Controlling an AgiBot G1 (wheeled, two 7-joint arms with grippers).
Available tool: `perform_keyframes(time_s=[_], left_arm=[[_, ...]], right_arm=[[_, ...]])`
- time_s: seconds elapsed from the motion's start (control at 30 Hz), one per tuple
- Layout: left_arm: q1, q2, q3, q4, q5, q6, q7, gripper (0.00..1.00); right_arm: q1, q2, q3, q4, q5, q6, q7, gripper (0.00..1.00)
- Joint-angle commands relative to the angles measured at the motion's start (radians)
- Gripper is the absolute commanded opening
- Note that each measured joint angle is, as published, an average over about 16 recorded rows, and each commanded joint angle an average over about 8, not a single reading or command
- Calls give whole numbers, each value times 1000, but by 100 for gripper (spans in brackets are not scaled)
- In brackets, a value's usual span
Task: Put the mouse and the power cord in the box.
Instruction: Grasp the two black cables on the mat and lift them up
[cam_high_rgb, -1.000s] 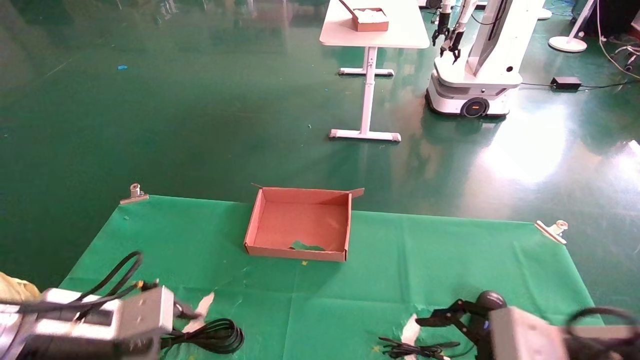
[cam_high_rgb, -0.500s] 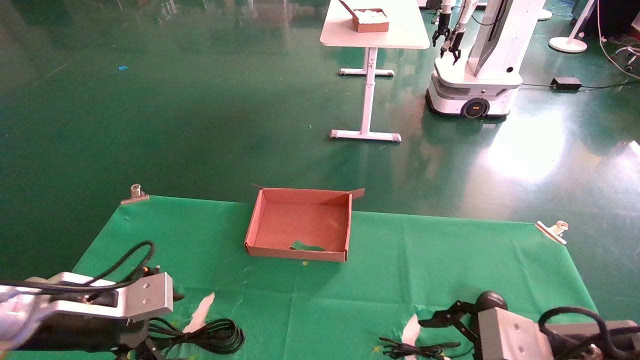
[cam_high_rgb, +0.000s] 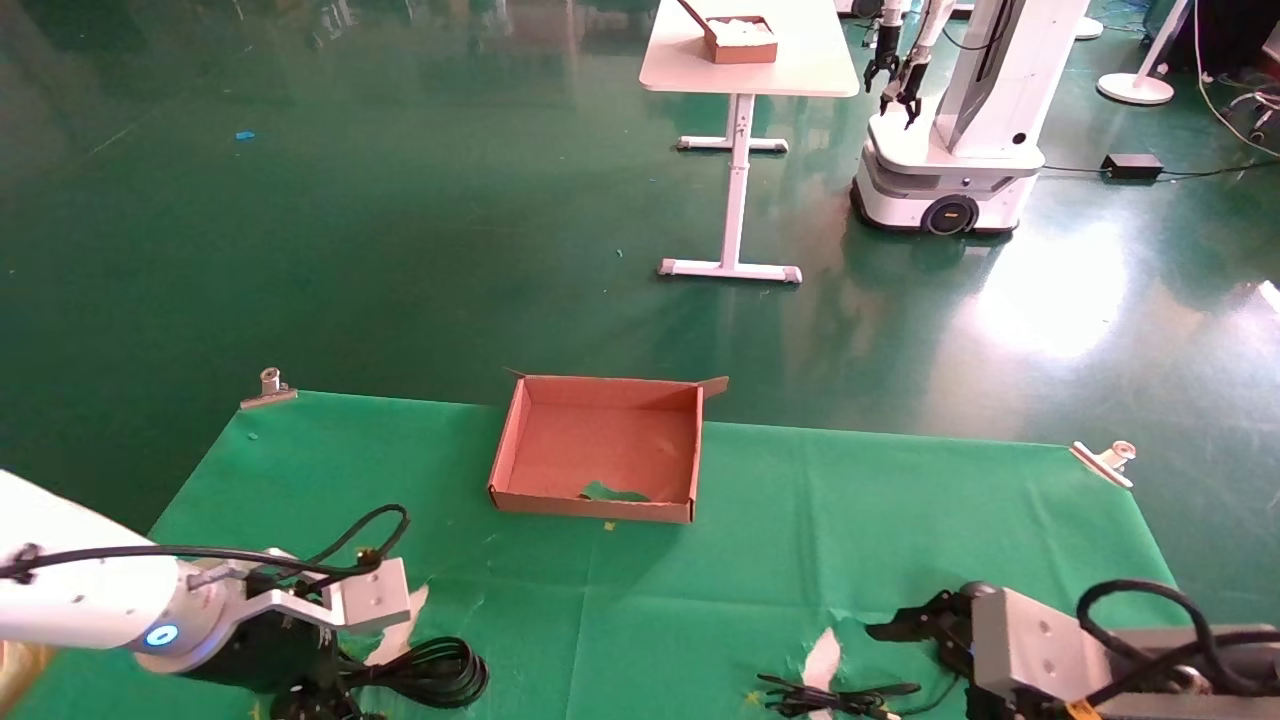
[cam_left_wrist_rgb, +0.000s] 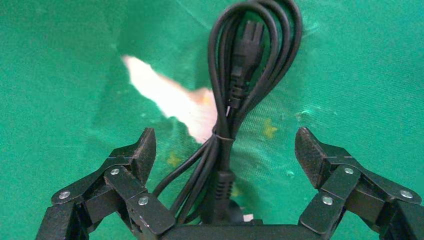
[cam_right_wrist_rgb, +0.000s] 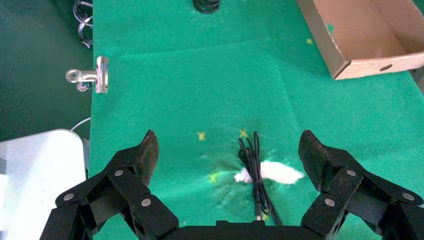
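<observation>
The power cord (cam_high_rgb: 439, 673) will stay coiled and come up as a bundle when I lift it, because a thin tie (cam_left_wrist_rgb: 224, 137) holds the loops tight around their middle.
The power cord (cam_left_wrist_rgb: 250, 65) lies coiled on the green cloth at the near left, also in the head view (cam_high_rgb: 432, 675). My left gripper (cam_left_wrist_rgb: 226, 145) is open and straddles the cord's bound end without closing on it. The brown cardboard box (cam_high_rgb: 520, 440) sits empty at the middle of the table's far side. My right gripper (cam_right_wrist_rgb: 228, 145) is open near the front right (cam_high_rgb: 900, 630), above the mouse's thin bundled cable (cam_right_wrist_rgb: 256, 172). The mouse body is hidden behind my right wrist.
White tears in the cloth show beside the cord (cam_left_wrist_rgb: 170, 97) and under the thin cable (cam_right_wrist_rgb: 280, 172). Metal clips (cam_high_rgb: 270, 385) (cam_high_rgb: 1105, 460) hold the far corners of the cloth. Beyond, a white table (cam_high_rgb: 745, 60) and another robot (cam_high_rgb: 950, 150) stand on the floor.
My left arm has swung right and lowered over the power cord. My right arm has shifted slightly and now covers most of the mouse, which showed more clearly before.
</observation>
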Motion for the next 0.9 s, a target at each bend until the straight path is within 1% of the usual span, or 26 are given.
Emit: perform_keyframes(time_s=[0.03, 0.2, 0.4, 0.53, 0.63, 0.7, 0.8, 0.9], left_arm=[[-6, 22, 12, 31, 25, -10, 5, 100], [-8, 41, 16, 83, 34, -32, 17, 100], [-15, 56, 22, 108, 58, -55, 15, 100], [-19, 65, 29, 115, 76, -58, 8, 100], [-21, 68, 31, 118, 81, -58, 6, 100], [-22, 69, 31, 120, 81, -58, 6, 100], [-22, 69, 31, 121, 81, -58, 7, 100], [-23, 69, 31, 122, 81, -58, 7, 100]], right_arm=[[-4, 4, 0, 3, -5, 6, 5, 100], [-8, 7, -2, 10, -13, 13, 11, 100], [-7, 1, -9, 15, -20, 8, 10, 100], [-3, -8, -25, 17, -59, 11, 10, 100], [7, -27, -51, 18, -130, 23, 18, 100], [20, -52, -77, 17, -198, 35, 31, 100], [48, -109, -122, 2, -307, 52, 64, 100], [85, -181, -164, -42, -405, 65, 104, 100]])
